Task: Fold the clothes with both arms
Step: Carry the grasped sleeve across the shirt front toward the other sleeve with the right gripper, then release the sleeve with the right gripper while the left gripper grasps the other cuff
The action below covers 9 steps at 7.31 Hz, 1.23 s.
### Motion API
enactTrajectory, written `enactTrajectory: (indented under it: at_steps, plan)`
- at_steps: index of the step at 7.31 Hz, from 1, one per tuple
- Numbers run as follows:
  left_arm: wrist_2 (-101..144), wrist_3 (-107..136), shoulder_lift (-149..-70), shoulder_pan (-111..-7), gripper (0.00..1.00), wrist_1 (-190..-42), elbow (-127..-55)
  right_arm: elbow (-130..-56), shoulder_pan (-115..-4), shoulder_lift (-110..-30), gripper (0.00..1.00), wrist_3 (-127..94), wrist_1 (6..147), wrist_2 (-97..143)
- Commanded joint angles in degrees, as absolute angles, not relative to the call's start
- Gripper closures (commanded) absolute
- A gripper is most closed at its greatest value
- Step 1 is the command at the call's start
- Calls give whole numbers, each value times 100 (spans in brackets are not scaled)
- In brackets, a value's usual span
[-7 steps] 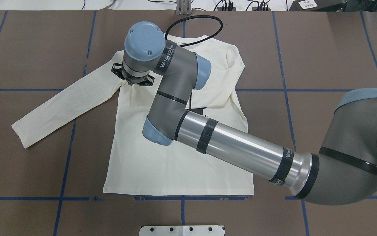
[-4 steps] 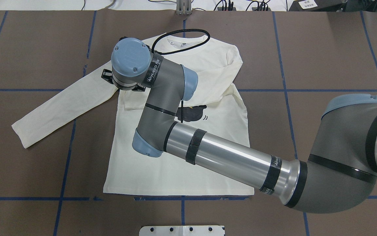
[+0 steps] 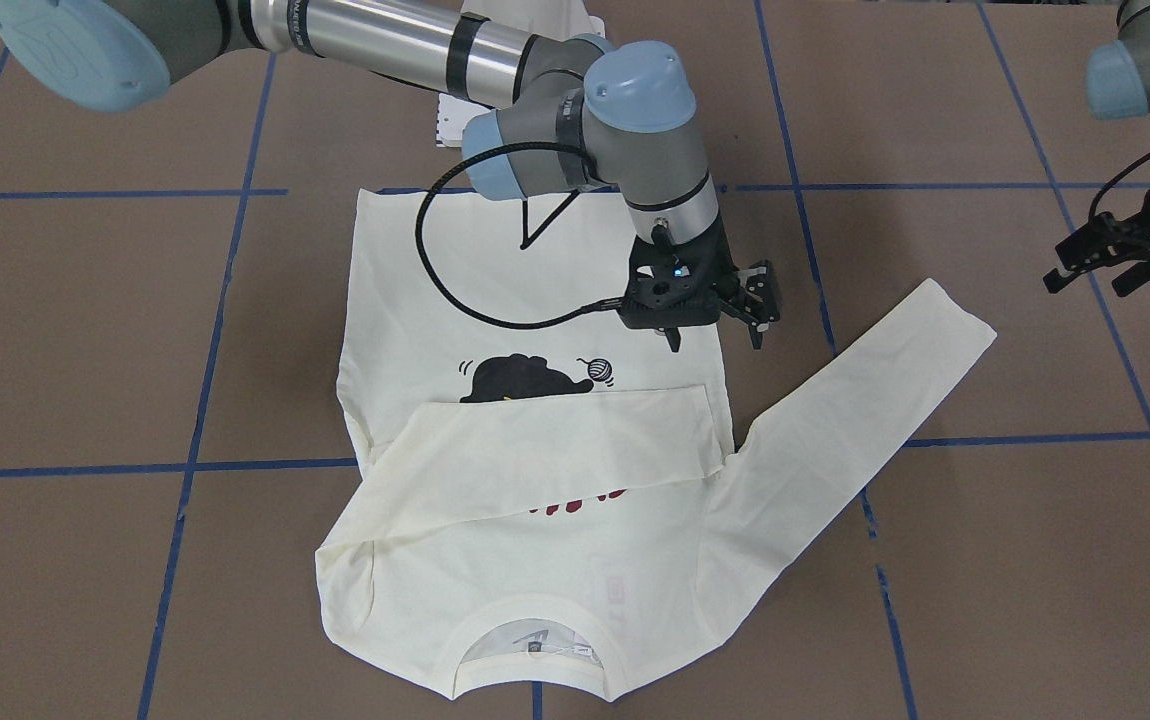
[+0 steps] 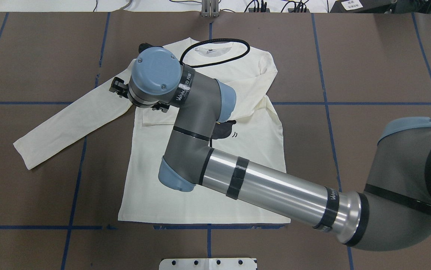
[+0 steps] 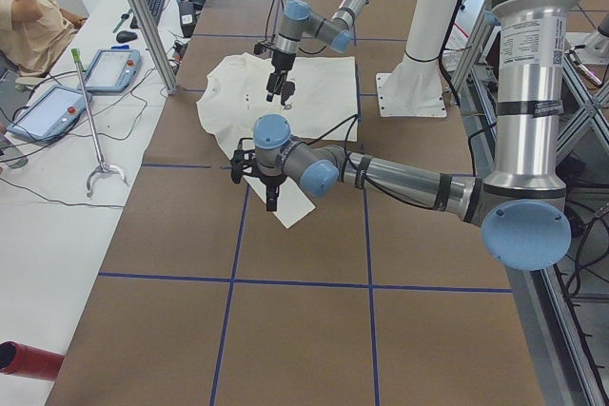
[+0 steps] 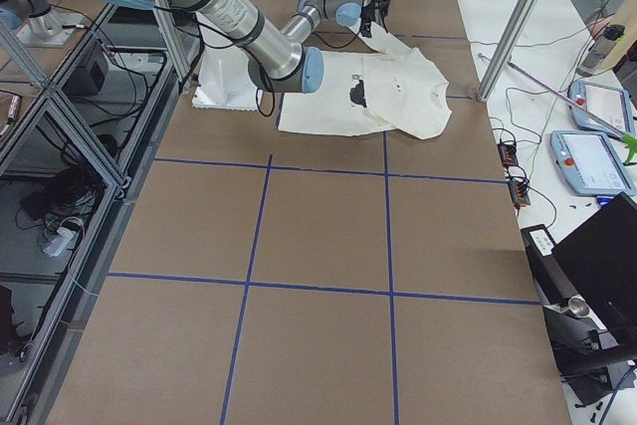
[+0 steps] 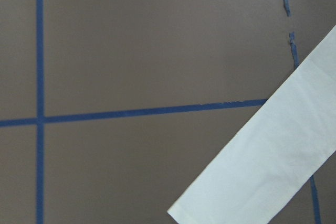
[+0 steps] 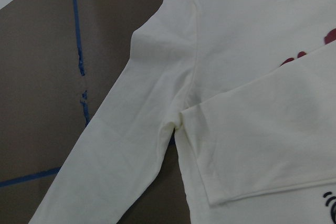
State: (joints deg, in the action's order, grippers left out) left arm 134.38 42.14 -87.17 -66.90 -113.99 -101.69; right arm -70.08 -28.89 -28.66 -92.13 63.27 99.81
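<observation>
Next, I back off my right gripper, which hovers over the shirt's edge (image 3: 728, 446) in the spread sleeve's way, before my left gripper takes the cuff (image 3: 957, 314) across the chest.
The cream shirt (image 3: 535, 560) lies flat on the table with the cat graphic (image 3: 525, 380) up. One sleeve (image 3: 555, 440) is folded across the chest and partly covers the red lettering. The other sleeve (image 3: 855, 390) lies spread out to the side; its cuff shows in the left wrist view (image 7: 262, 171). My right gripper (image 3: 717, 335) is open and empty, hovering above the shirt's edge near the spread sleeve's armpit (image 8: 176, 121). In the overhead view it (image 4: 138, 98) is mostly hidden under the wrist. My left gripper (image 3: 1095, 280) is open and empty above bare table, beyond the spread cuff.
The right arm's black cable (image 3: 435, 270) loops above the shirt body. The brown table carries blue tape lines (image 4: 77, 165). A white base plate (image 4: 208, 263) sits at the near edge. A side bench with tablets (image 5: 105, 68) and a person stands past the far edge.
My right gripper has moved from over the chest toward the spread sleeve's shoulder and has risen a little. The left gripper's tip now shows at the overhead view's left edge.
</observation>
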Motion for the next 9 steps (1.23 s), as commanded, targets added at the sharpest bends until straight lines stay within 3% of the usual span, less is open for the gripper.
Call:
enactTrajectory:
  at_steps: [1, 3, 8, 9]
  plan:
    - [13272, 4702, -8701, -6276, 5, -12255, -9427, -9087, -3293, -4536, 0, -9194, 6826, 10482]
    - [13210, 4711, -8745, -6092, 9, -12893, -8835, -10104, -3908, -5699, 0, -8784, 6821, 11263]
    - [12955, 4693, -8991, -5572, 30, -12876, -8534, -10222, -3955, -5897, 0, -8613, 6812, 11355]
    - [12946, 4702, -8983, -5564, 43, -12867, -8534, -10230, -3955, -5897, 0, -8613, 6812, 11355]
